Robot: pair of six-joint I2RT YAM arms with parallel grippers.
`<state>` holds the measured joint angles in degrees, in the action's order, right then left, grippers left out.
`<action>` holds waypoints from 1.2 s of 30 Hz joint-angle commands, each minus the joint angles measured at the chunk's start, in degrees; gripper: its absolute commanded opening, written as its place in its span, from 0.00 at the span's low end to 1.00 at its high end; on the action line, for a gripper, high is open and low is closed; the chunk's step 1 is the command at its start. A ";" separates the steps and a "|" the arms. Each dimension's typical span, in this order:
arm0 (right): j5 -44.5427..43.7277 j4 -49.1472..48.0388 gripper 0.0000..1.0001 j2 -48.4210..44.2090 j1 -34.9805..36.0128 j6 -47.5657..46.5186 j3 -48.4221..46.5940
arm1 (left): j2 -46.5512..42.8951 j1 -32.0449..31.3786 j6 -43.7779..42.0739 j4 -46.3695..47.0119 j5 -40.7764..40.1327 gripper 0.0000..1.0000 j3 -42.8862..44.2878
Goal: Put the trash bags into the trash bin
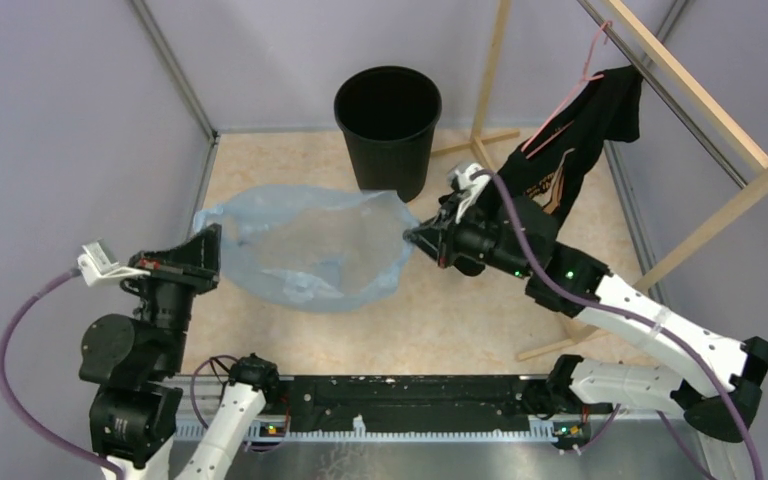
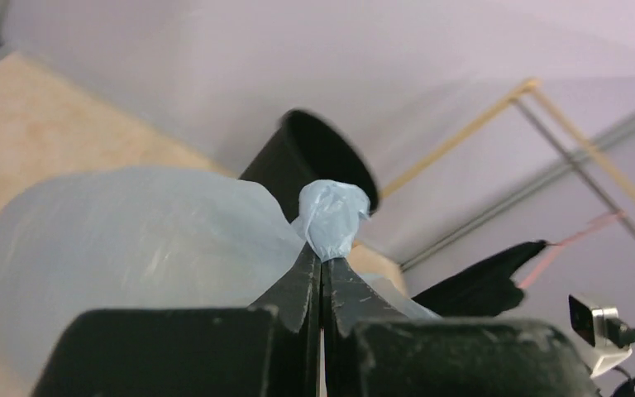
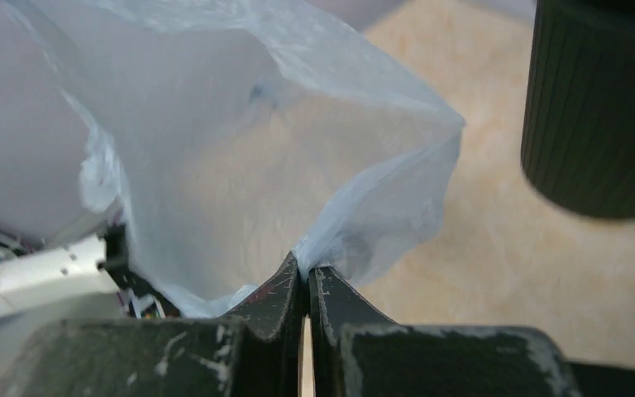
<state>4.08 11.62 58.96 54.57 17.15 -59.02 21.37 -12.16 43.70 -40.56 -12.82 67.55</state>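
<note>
My right gripper should also take the trash bag's far edge (image 1: 210, 217), because the stretched trash bag (image 1: 305, 250) keeps both grippers busy, and this will free my left gripper for the trash bin.
A pale blue, see-through trash bag (image 1: 305, 245) hangs stretched between my two grippers above the floor. My left gripper (image 1: 214, 246) is shut on the bag's left edge; in the left wrist view (image 2: 322, 258) a bunched tuft of the bag (image 2: 331, 217) sticks out past the tips. My right gripper (image 1: 410, 238) is shut on the bag's right edge; the right wrist view (image 3: 304, 270) shows the film (image 3: 240, 165) pinched there. The round black trash bin (image 1: 388, 125) stands upright behind the bag, and shows in both wrist views (image 2: 310, 161) (image 3: 599, 107).
A wooden rack (image 1: 695, 95) stands at the right with a black shirt (image 1: 570, 145) on a pink hanger, just behind my right arm. Grey walls (image 1: 70, 140) close in the left and back sides.
</note>
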 commanded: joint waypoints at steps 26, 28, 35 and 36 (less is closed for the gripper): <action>2.51 -18.68 0.03 -2.38 -0.24 7.53 7.06 | 20.26 -19.94 12.18 45.45 38.15 0.00 -22.21; 3.38 -21.68 0.04 -2.89 -0.25 9.50 8.72 | 21.60 -21.61 12.67 46.75 36.49 0.00 -22.94; 6.95 -28.79 0.09 -2.23 -0.25 14.23 12.13 | 22.66 -22.35 12.21 47.63 33.82 0.00 -23.75; 7.08 -29.17 0.10 -2.07 -0.24 14.46 12.32 | 23.01 -22.33 12.24 47.59 34.02 0.00 -23.78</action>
<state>9.28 -10.46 57.36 54.57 28.69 -47.11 44.03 -34.24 56.62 3.11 23.11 43.57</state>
